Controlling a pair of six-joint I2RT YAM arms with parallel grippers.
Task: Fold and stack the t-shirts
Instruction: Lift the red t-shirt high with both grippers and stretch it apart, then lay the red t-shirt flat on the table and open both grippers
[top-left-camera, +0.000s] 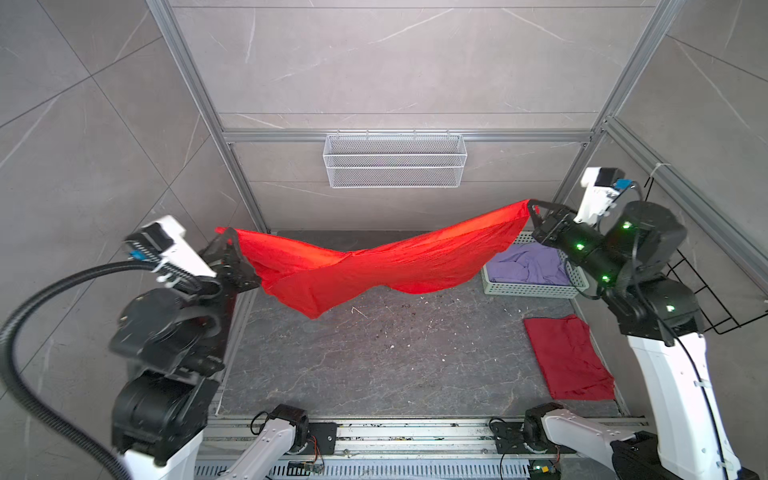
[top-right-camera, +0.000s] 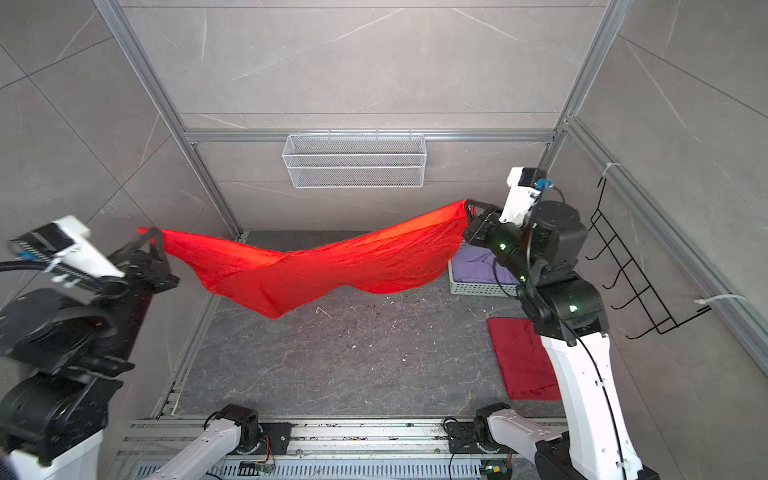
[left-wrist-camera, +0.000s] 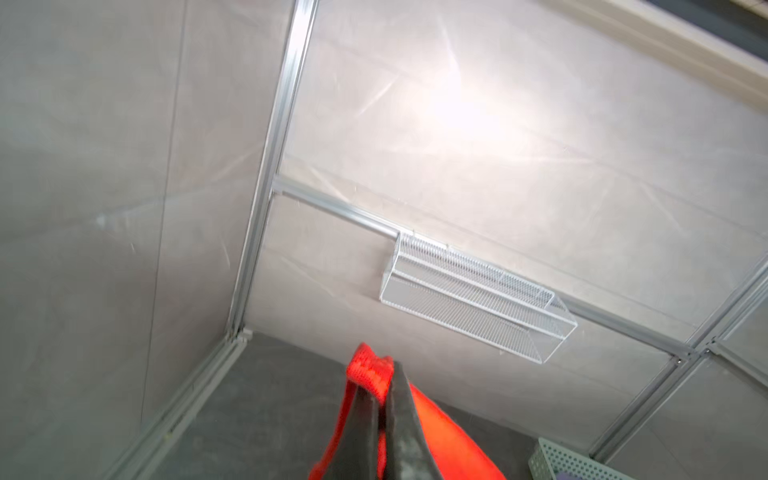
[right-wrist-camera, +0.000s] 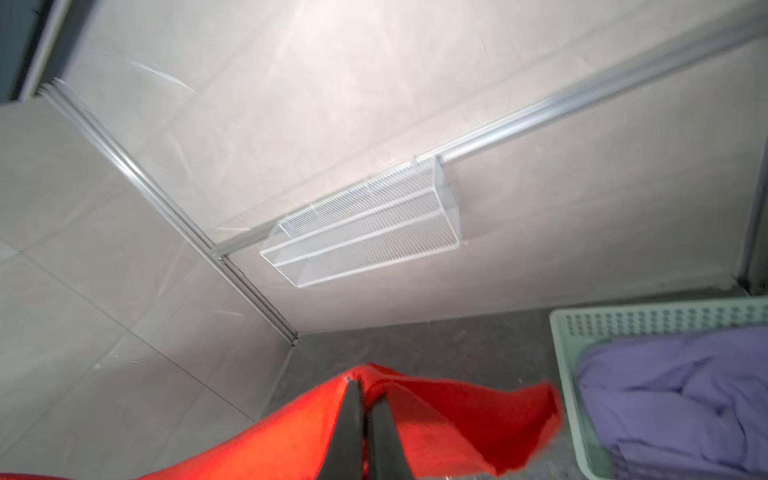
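Note:
The bright red t-shirt hangs down in folds (top-left-camera: 352, 274) between my grippers, so next I swing it toward the back wall (top-left-camera: 392, 206) and lay it out flat before I fold it.
A bright red t-shirt (top-left-camera: 374, 266) (top-right-camera: 324, 270) hangs stretched in the air between both arms, sagging in the middle above the dark table. My left gripper (top-left-camera: 227, 233) (top-right-camera: 150, 232) (left-wrist-camera: 380, 376) is shut on its left corner, with red cloth pinched between the jaws. My right gripper (top-left-camera: 531, 204) (top-right-camera: 468, 203) (right-wrist-camera: 362, 388) is shut on the right corner. A darker red t-shirt (top-left-camera: 567, 357) (top-right-camera: 519, 357) lies folded flat at the table's right side. A lavender t-shirt (top-left-camera: 530, 266) (right-wrist-camera: 673, 399) sits crumpled in the mint-green basket (top-left-camera: 536, 287) (right-wrist-camera: 565, 374).
A white wire basket (top-left-camera: 394, 160) (top-right-camera: 353, 160) hangs on the back wall rail. A black wire rack (top-left-camera: 706, 299) (top-right-camera: 631, 270) is mounted on the right wall. Aluminium frame posts (top-left-camera: 249, 195) stand at the back corners. The two arms' own bases sit at the front edge rail (top-left-camera: 415, 432).

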